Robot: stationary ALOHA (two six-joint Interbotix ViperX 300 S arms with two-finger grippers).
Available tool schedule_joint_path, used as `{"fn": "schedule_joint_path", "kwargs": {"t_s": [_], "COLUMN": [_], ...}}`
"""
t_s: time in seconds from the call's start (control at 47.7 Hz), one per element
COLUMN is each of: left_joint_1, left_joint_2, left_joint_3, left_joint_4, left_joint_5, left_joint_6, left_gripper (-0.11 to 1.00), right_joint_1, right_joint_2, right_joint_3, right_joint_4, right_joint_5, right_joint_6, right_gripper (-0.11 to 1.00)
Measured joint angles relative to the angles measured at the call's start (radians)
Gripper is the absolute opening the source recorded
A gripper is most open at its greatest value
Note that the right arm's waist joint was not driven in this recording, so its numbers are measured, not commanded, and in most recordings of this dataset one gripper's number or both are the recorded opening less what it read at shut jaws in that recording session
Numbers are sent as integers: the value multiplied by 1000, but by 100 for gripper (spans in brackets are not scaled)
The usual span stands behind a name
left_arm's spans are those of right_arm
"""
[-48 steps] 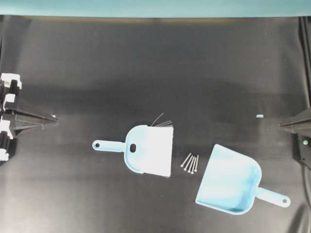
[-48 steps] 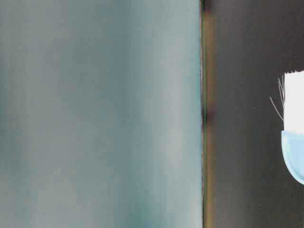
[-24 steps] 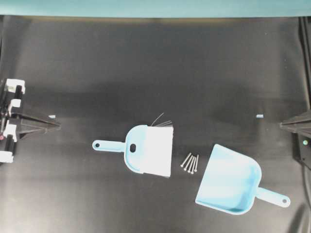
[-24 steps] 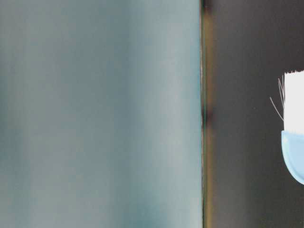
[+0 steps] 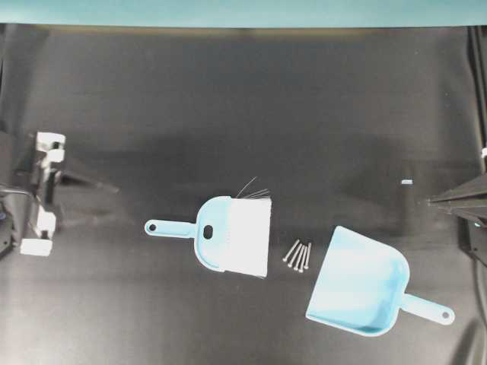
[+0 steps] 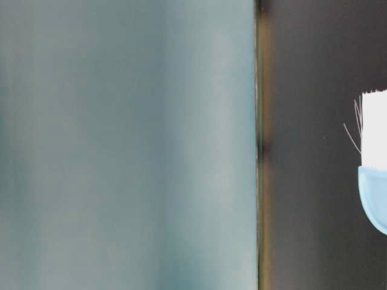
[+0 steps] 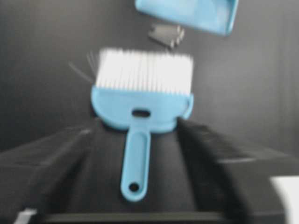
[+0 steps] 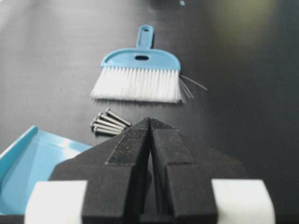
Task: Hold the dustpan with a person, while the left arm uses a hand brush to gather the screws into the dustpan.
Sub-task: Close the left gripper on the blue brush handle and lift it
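My left gripper keeps moving along the brush handle (image 5: 169,228), which points straight into its open fingers, until they can close just behind the brush head.
The light blue hand brush (image 5: 232,236) lies flat at mid-table, its white bristles (image 7: 145,70) facing the screws and its thin handle (image 5: 169,227) pointing left. A few grey screws (image 5: 298,256) lie bunched between the brush and the mouth of the dustpan (image 5: 358,283), whose handle (image 5: 430,308) points to the lower right. My left gripper (image 5: 99,201) hovers open at the left edge, well short of the brush handle (image 7: 135,161), which shows between its spread jaws. My right gripper (image 8: 150,120) is shut and empty at the right edge (image 5: 432,201). No person is in view.
A small pale scrap (image 5: 406,182) lies on the black mat near the right gripper. A teal wall (image 5: 243,11) runs along the far edge. The table-level view catches only the brush's end (image 6: 375,175) beside that wall.
My left gripper has gone from shut to open and shifted slightly right toward the brush. The brush, screws and dustpan have not moved.
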Motion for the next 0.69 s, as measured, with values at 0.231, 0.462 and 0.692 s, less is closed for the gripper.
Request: {"fn": "schedule_joint_path", "kwargs": {"t_s": [0.231, 0.462, 0.692], "left_joint_1": [-6, -6, -8], "left_joint_2": [170, 357, 557], "left_joint_3": [-5, -43, -120], "left_joint_4": [0, 0, 0], "left_joint_5": [-80, -199, -288], "left_joint_6": [-8, -29, -29], "left_gripper": [83, 83, 84], "right_joint_1": [0, 0, 0], "right_joint_2": [0, 0, 0], "right_joint_3": [0, 0, 0], "right_joint_4": [0, 0, 0], "right_joint_5": [-2, -2, 0], "right_joint_6": [-2, -2, -2], "right_gripper": [-1, -1, -1]}}
